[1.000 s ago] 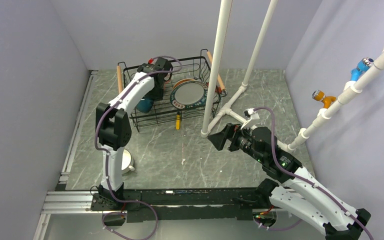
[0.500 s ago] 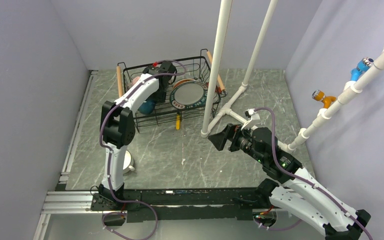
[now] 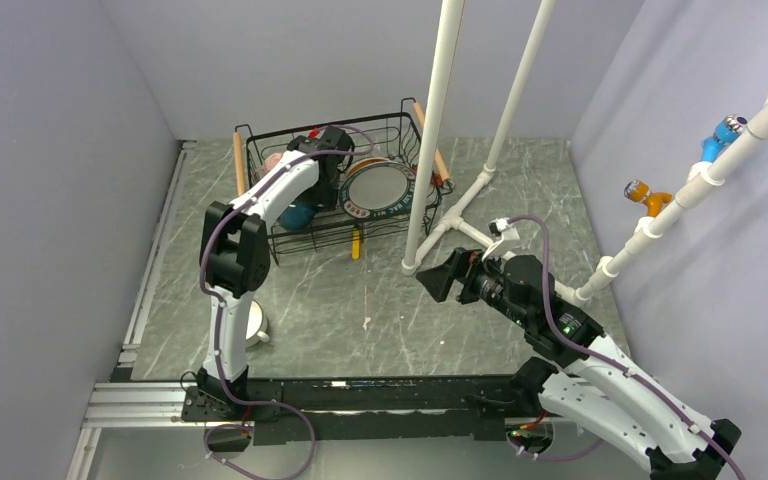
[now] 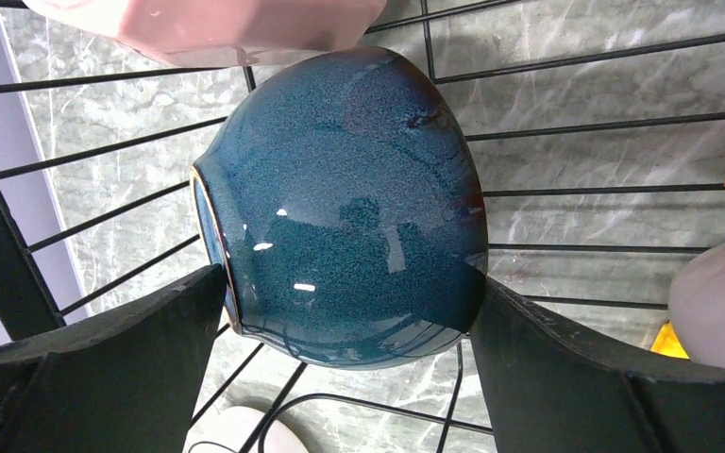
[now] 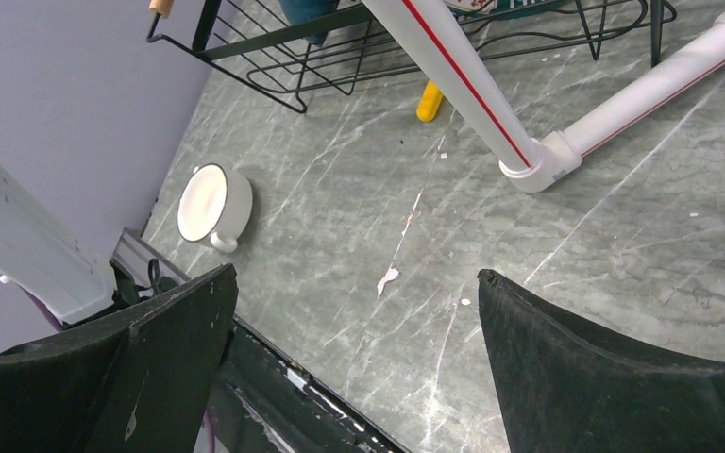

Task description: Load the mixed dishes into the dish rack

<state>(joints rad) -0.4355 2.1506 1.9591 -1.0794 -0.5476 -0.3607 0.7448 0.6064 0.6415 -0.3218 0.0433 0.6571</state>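
Observation:
The dark-blue bowl [image 3: 296, 216] is at the rack's corner, away from the patterned plate. Next, my left gripper moves the bowl beside the plate [image 4: 581, 219] to clear that corner.
The dish rack [image 3: 250, 150] stands at the back left; it also shows in the right wrist view [image 5: 274, 42]. Inside it lie the dark-blue bowl [image 3: 295, 213] on its side, a pink mug [image 3: 272, 160], the big patterned plate [image 3: 380, 188] and an orange-edged dish [image 3: 360, 163]. My left gripper [image 3: 312, 195] hangs open inside the rack. In its wrist view the left gripper [image 4: 349, 283] has its fingers either side of the bowl [image 4: 340, 208], with a pink mug above [image 4: 208, 24] and a pale pink dish at the right [image 4: 717, 302]. The white handled cup [image 3: 256, 322] sits on the table by the left arm's base. My right gripper [image 3: 438, 275] is open and empty.
Two white pipes [image 3: 430, 130] rise from table feet just right of the rack; one crosses the right wrist view [image 5: 463, 71]. A yellow tool [image 3: 356, 243] lies by the rack's front edge. The white cup [image 5: 210, 203] shows upright near the black front rail [image 5: 283, 377].
My left gripper has come down a little and opened wider, while the blue bowl has shifted slightly to the right with it. The right arm has not moved.

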